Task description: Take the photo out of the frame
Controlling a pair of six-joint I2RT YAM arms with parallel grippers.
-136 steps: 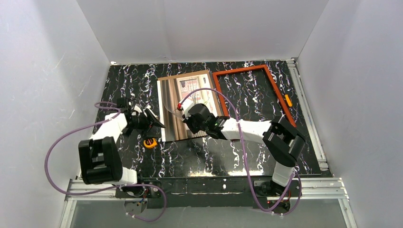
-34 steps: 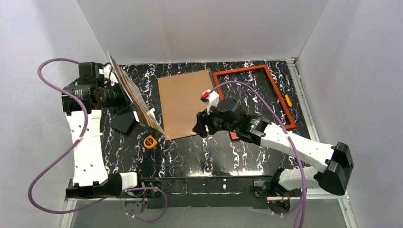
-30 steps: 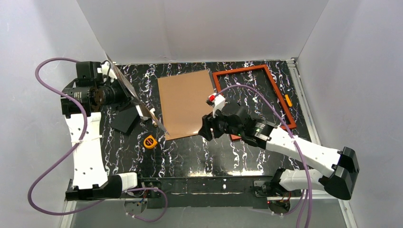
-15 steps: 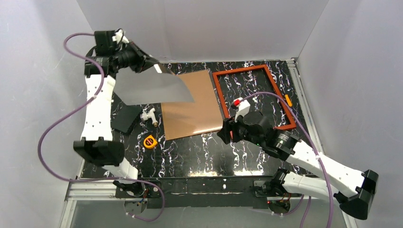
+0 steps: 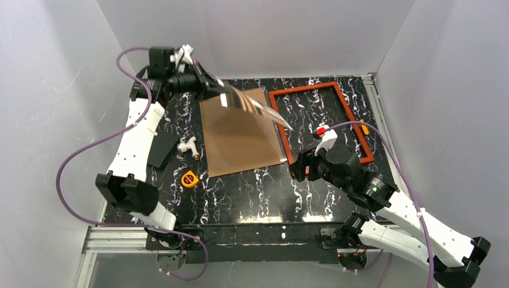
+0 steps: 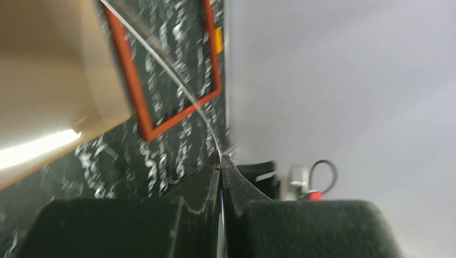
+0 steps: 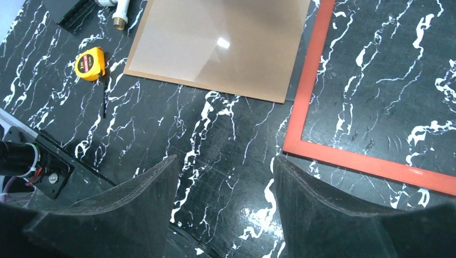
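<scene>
The photo (image 5: 258,107) is tilted over the open brown board (image 5: 240,147) with its printed side up. My left gripper should keep lowering it until it lies flat there, and then let go.
The plain brown backing board lies flat at mid-table; the photo has been lifted off it. The red-brown frame (image 5: 300,89) lies to its right with nothing inside it. My left gripper (image 5: 207,87) hangs above the board's far left corner, shut on the edge of the photo, which slants over the board. In the left wrist view the jaws (image 6: 220,158) pinch that sheet (image 6: 177,80), and the frame (image 6: 132,86) shows behind it. My right gripper (image 5: 300,168) hovers open and holds nothing near the frame's near left corner (image 7: 306,80), with bare table between its fingers (image 7: 226,161).
A yellow tape measure (image 5: 189,178), a white pipe fitting (image 5: 189,145) and a black pad (image 5: 161,150) lie left of the board. A small orange item (image 5: 364,127) sits beside the frame's right side. White walls enclose the table on three sides.
The left arm lifted the photo off the brown board and swung it out to the left, then back rightward over the board. The right arm pulled back toward the near right and its jaws widened.
</scene>
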